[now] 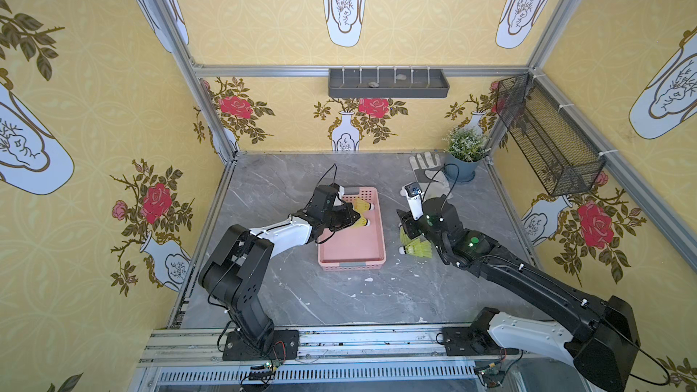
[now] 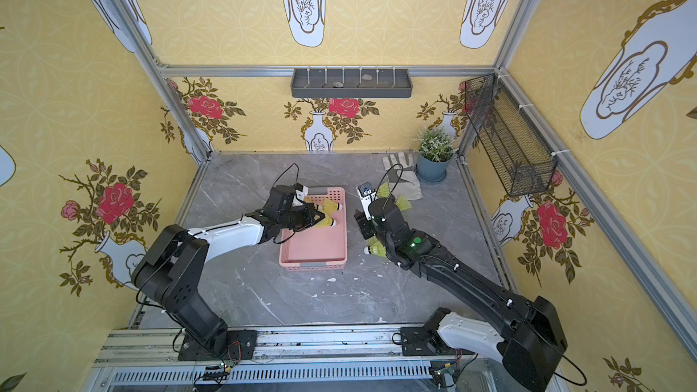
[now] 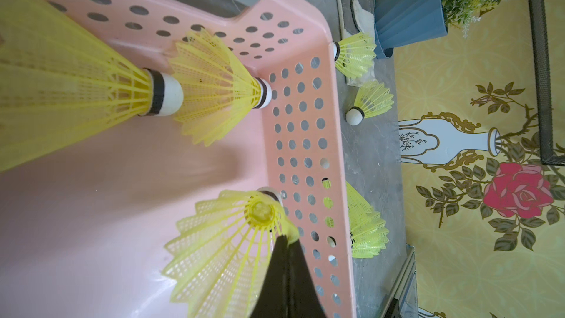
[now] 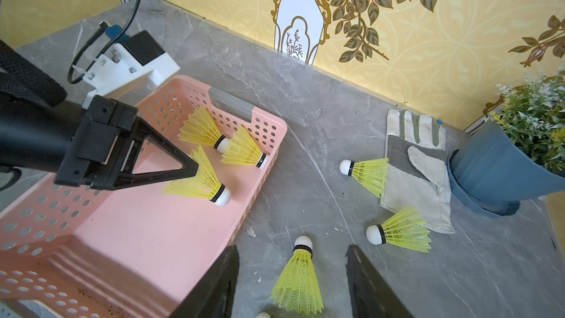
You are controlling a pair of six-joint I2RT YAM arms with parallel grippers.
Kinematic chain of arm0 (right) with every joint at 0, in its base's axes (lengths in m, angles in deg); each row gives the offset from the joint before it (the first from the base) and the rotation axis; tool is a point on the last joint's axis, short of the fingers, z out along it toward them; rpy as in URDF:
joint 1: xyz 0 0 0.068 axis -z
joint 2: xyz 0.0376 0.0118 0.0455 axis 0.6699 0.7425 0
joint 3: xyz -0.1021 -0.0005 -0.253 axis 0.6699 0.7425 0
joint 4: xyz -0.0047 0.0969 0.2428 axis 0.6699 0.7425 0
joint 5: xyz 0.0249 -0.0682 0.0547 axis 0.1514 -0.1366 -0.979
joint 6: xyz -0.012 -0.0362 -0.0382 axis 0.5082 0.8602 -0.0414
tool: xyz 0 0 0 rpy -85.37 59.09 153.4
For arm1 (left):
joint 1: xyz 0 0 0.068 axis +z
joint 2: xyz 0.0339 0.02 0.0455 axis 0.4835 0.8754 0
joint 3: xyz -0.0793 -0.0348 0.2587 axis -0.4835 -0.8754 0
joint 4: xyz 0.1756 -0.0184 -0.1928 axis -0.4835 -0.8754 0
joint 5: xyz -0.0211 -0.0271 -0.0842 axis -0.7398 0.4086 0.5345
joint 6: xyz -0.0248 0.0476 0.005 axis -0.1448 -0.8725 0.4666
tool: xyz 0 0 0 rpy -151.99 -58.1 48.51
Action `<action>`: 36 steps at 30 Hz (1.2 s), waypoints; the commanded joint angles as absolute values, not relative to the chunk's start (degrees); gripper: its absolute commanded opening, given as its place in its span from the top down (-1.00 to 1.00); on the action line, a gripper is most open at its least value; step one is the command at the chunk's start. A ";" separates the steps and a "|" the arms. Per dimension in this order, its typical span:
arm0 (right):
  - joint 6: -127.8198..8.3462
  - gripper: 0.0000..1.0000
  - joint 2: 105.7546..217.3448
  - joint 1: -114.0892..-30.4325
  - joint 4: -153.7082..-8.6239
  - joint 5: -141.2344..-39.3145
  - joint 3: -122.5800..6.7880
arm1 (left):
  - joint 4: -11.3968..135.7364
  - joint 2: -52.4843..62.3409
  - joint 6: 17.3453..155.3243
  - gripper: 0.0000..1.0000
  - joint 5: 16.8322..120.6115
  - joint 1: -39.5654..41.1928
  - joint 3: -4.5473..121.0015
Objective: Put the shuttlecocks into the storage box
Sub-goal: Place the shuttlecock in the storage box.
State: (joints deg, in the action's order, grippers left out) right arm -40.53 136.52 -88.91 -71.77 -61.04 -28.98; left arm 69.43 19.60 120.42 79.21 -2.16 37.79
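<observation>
The held shuttlecock hangs within the sides of the storage box, clear of the others, so I should keep lowering it with my left gripper until its tip reaches the box's bottom.
The pink storage box sits mid-table. Two yellow-green shuttlecocks lie at its far end. My left gripper hangs over the box, shut on the skirt edge of a third shuttlecock, whose white tip points right, at the box's right side wall. My right gripper is open, right of the box. It straddles a shuttlecock lying on the table without touching it. Two more shuttlecocks lie beyond, one overlapping the glove.
A white and grey work glove lies at the back right, beside a blue-potted plant. A dark grey tray hangs on the back wall. A black wire mesh basket is fixed to the right wall. Another shuttlecock lies under the right forearm.
</observation>
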 commanded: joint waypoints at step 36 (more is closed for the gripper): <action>-40.69 -0.17 135.24 -88.55 -72.33 -58.94 -29.19 | 77.89 30.18 123.39 1.00 81.53 -1.41 41.76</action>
State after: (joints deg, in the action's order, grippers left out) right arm -39.94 135.05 -88.52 -71.29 -59.58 -28.78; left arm 76.36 29.37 123.61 80.85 -1.48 41.52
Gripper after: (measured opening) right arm 0.586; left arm 0.048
